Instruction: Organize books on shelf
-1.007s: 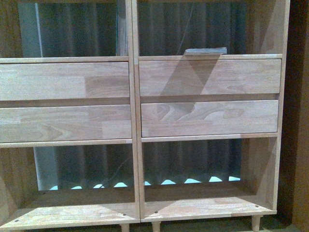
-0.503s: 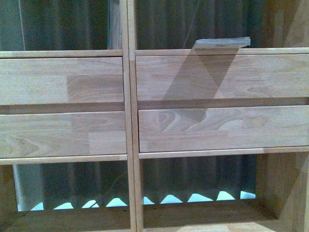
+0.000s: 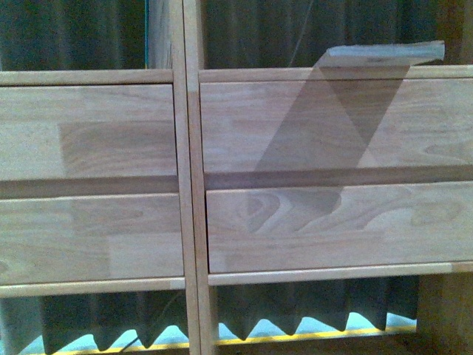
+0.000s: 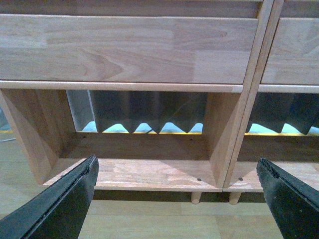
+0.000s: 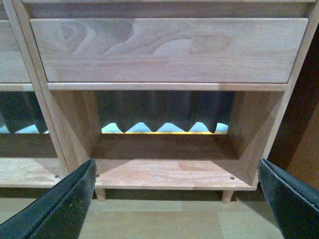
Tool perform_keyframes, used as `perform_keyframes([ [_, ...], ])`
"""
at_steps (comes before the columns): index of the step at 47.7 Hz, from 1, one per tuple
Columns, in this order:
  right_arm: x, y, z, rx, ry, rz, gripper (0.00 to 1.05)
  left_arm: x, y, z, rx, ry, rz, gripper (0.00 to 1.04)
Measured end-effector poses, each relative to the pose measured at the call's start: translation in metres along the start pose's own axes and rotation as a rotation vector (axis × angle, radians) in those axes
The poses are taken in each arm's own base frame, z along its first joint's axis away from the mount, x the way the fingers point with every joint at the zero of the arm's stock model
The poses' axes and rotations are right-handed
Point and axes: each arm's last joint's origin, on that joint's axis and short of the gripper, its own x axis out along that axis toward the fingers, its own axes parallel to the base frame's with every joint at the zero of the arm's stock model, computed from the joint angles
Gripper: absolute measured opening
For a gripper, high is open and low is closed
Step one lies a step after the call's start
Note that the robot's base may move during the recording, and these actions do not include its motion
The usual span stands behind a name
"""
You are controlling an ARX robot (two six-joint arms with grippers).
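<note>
A teal-edged book (image 3: 153,35) stands upright beside the divider, so the white paperback book (image 3: 386,53) will tip and stay leaning against it when I place it there.
The light-wood shelf (image 3: 318,126) fills the front view, two columns split by a vertical divider (image 3: 191,185). A thin book (image 3: 384,52) lies flat on the upper right board, seen edge-on; its cover is hidden. My left gripper (image 4: 177,199) is open and empty, facing the shelf's bottom left bay (image 4: 149,172). My right gripper (image 5: 177,199) is open and empty, facing the bottom right bay (image 5: 169,172). Neither gripper shows in the front view. A teal-edged book is in view.
Wide plank fronts (image 3: 325,229) cross both columns. A dark pleated curtain (image 3: 295,310) hangs behind the open bays. Short peg legs (image 5: 227,195) stand on a pale wood floor (image 5: 164,219). A darker surface (image 5: 304,129) flanks the shelf's right side.
The front view has closed in on the shelf and shifted: the shelf looks larger and the flat book has slid toward the upper right of the picture.
</note>
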Motion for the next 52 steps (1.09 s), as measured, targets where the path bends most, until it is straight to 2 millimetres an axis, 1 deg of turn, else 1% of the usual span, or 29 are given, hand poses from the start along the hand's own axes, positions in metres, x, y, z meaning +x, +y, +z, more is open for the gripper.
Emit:
perform_keyframes([
  [26, 0.000, 0.000, 0.000, 0.003, 0.005, 0.006, 0.98, 0.000, 0.000, 0.000, 0.000, 0.000, 0.000, 0.98],
  [27, 0.000, 0.000, 0.000, 0.021, 0.030, 0.058, 0.98, 0.000, 0.000, 0.000, 0.000, 0.000, 0.000, 0.98],
  [28, 0.001, -0.001, 0.000, 0.072, 0.086, 0.107, 0.98, 0.000, 0.000, 0.000, 0.000, 0.000, 0.000, 0.98],
  [30, 0.003, -0.002, 0.004, 0.169, 0.134, 0.204, 0.98, 0.000, 0.000, 0.000, 0.000, 0.000, -0.003, 0.98],
  [33, 0.010, -0.003, 0.016, 0.302, 0.159, 0.285, 0.98, 0.000, 0.000, 0.000, 0.000, 0.000, -0.002, 0.98],
  [34, 0.011, -0.003, 0.019, 0.322, 0.159, 0.299, 0.98, 0.000, 0.000, 0.000, 0.000, 0.000, -0.001, 0.98],
  [37, 0.023, -0.003, 0.041, 0.422, 0.126, 0.336, 0.98, 0.000, 0.000, 0.000, 0.000, 0.000, 0.000, 0.98],
  [40, 0.039, -0.002, 0.067, 0.502, 0.073, 0.355, 0.98, 0.000, 0.000, 0.000, 0.000, 0.000, -0.001, 0.98],
  [41, 0.042, -0.002, 0.071, 0.526, 0.067, 0.353, 0.98, 0.000, 0.000, 0.000, 0.000, 0.000, -0.001, 0.98],
  [42, 0.053, -0.001, 0.082, 0.568, 0.050, 0.366, 0.98, 0.000, 0.000, 0.000, 0.000, 0.000, -0.001, 0.98],
  [46, 0.086, 0.004, 0.108, 0.673, 0.029, 0.407, 0.98, 0.000, 0.000, 0.000, 0.000, 0.000, -0.001, 0.98],
  [48, 0.105, 0.007, 0.117, 0.744, 0.036, 0.419, 0.98, 0.000, 0.000, 0.000, 0.000, 0.000, -0.001, 0.98],
  [49, 0.110, 0.008, 0.119, 0.761, 0.039, 0.419, 0.98, 0.000, 0.000, 0.000, 0.000, 0.000, -0.001, 0.98],
  [52, 0.139, 0.012, 0.127, 0.865, 0.071, 0.419, 0.98, 0.000, 0.000, 0.000, 0.000, 0.000, -0.001, 0.98],
])
